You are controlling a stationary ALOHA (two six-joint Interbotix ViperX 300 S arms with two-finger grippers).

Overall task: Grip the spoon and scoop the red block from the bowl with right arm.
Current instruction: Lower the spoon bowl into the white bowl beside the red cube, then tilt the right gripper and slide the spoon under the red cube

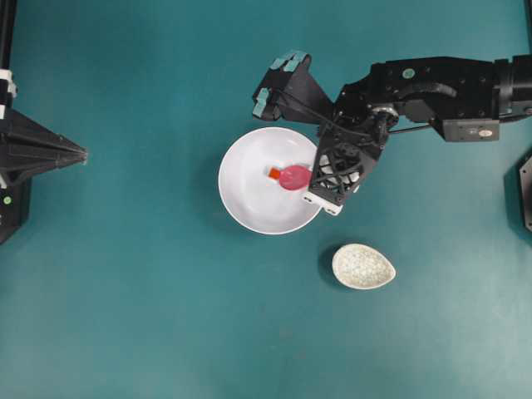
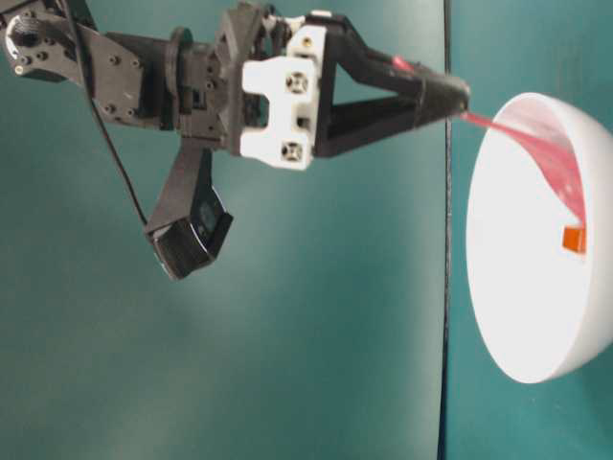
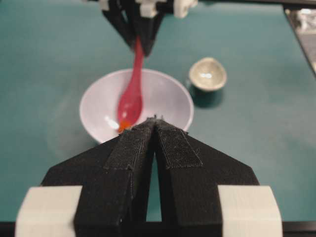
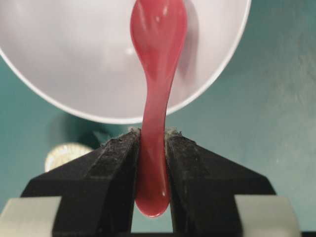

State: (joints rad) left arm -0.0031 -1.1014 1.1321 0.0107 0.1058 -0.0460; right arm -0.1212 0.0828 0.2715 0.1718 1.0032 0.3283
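Note:
The red block (image 1: pixel 273 174) is in front of the spoon's tip. My right gripper should shift the spoon sideways first, then push it under the block toward the bowl's side (image 1: pixel 233 172).
The white bowl (image 1: pixel 241 158) sits mid-table. My right gripper (image 1: pixel 315 176) hangs over its right rim, shut on the handle of the pink spoon (image 1: pixel 293 177). The spoon's scoop reaches down into the bowl. The small red block (image 1: pixel 274 173) lies on the bowl floor right at the scoop's left tip. In the right wrist view the handle of the spoon (image 4: pixel 158 29) is pinched between the jaws of the right gripper (image 4: pixel 152 133), above the bowl (image 4: pixel 74 59); the block is out of that view. From table level the block (image 2: pixel 574 239) sits below the spoon (image 2: pixel 546 153). My left gripper (image 3: pixel 155 120) is shut and empty at the far left.
A small speckled cream dish (image 1: pixel 363 266) stands on the teal table just right of and in front of the bowl. The left arm's base (image 1: pixel 17 150) sits at the table's left edge, with its gripper pointing toward the bowl.

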